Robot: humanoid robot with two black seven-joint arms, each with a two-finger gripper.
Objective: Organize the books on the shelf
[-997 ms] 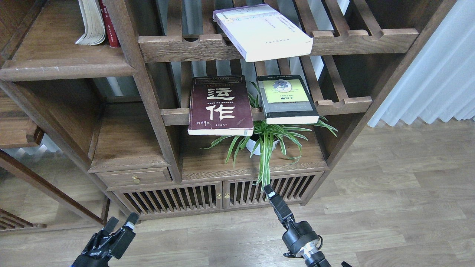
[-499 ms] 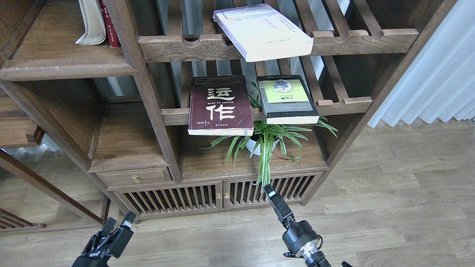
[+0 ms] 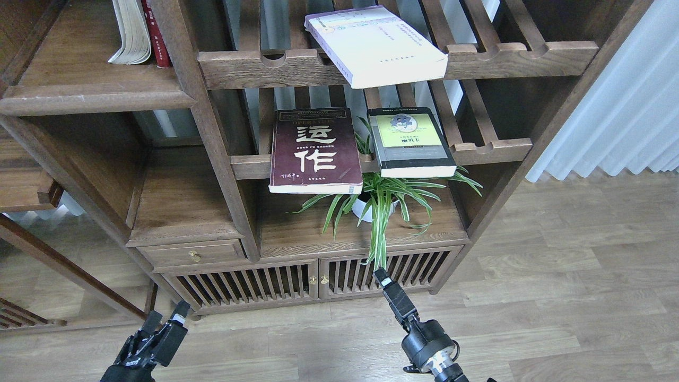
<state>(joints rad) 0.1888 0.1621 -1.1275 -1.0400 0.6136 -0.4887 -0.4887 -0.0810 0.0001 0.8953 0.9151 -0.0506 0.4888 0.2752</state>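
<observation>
Spider plant leaves (image 3: pixel 364 136) stick up next to the black-grey book (image 3: pixel 411 141). I should expect more leaves hidden under the book when I pick it up.
A maroon book (image 3: pixel 315 151) with big white characters lies flat on the lower slatted rack. A black-grey book (image 3: pixel 411 142) with a yellow-green panel lies to its right on the same rack. A larger white-lavender book (image 3: pixel 376 45) lies askew on the upper slatted rack and overhangs its front rail. The solid shelf (image 3: pixel 90 95) with a rounded front edge is at upper left. My left gripper (image 3: pixel 165 318) is low at the bottom left, fingers apart and empty. My right gripper (image 3: pixel 383 278) is low at bottom centre, seen edge-on, far below the books.
Two upright books (image 3: pixel 140 32), one pale and one red, stand at the back right of the solid shelf. A potted spider plant (image 3: pixel 379 204) sits under the lower rack. Cabinet doors (image 3: pixel 313 284) and a drawer (image 3: pixel 193 253) are below. A white curtain (image 3: pixel 626 106) hangs at right.
My left gripper has shifted slightly left. My right gripper has shifted slightly left. The books have not moved.
</observation>
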